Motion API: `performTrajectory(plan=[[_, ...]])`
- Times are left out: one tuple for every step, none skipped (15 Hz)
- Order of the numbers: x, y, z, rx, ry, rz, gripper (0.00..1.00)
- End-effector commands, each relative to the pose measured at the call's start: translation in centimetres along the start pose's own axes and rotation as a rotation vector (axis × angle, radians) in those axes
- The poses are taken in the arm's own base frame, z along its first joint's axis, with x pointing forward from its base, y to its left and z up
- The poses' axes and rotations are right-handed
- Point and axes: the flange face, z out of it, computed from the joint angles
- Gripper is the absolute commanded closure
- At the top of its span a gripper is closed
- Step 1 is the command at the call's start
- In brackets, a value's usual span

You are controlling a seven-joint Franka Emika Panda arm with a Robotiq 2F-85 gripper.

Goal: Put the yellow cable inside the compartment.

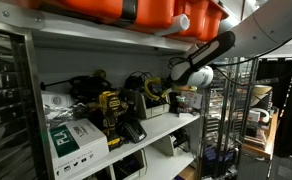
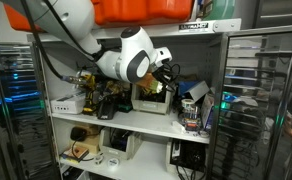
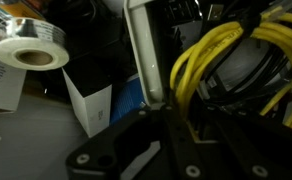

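The yellow cable's loops (image 3: pixel 216 45) hang past the compartment's rim and over its dark hollow (image 3: pixel 184 28), so my gripper should continue to go down and let go of the cable there.
In the wrist view the yellow cable (image 3: pixel 226 55) hangs as a bunch of thin bright-yellow loops at the right, and a strand runs down between my dark fingers. My gripper (image 3: pixel 172 108) is shut on that strand. In both exterior views the gripper (image 1: pixel 174 86) (image 2: pixel 167 72) is at the middle shelf. It sits just above and beside the compartment (image 1: pixel 152 103) (image 2: pixel 151 98), a light beige boxy unit with a dark hollow front. The cable can be made out in the first exterior view as a yellow coil at the compartment, beside the gripper.
A yellow-and-black power tool (image 1: pixel 108 106) (image 2: pixel 104 100) and a white-and-green cardboard box (image 1: pixel 74 136) stand on the same shelf. A roll of tape (image 3: pixel 31 48) and a small white box (image 3: pixel 91 100) show in the wrist view. An orange bin (image 2: pixel 136 12) sits on the shelf above.
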Motion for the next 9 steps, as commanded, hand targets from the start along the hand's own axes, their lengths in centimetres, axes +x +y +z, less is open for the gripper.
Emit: performTrajectory(plan=[[2.6,-1.3,1.2,-0.007,0.006,-0.01,0.89],[2.7,-1.6,1.5,-0.006,0.001,-0.013,0.9],[2.7,-2.0,1.8,-0.004,-0.003,-0.015,0.9],[2.7,-2.4,1.9,-0.005,-0.004,-0.018,0.9],[2.6,-2.7,2.1,-0.006,-0.012,-0.024,0.9],[2.4,-3.0,2.1,-0.004,-0.018,-0.029,0.88],[2.1,-3.2,2.1,-0.004,-0.02,-0.037,0.57],[1.8,-3.4,2.0,0.0,-0.024,-0.044,0.56],[1.5,-3.6,1.9,0.01,-0.032,-0.048,0.51]])
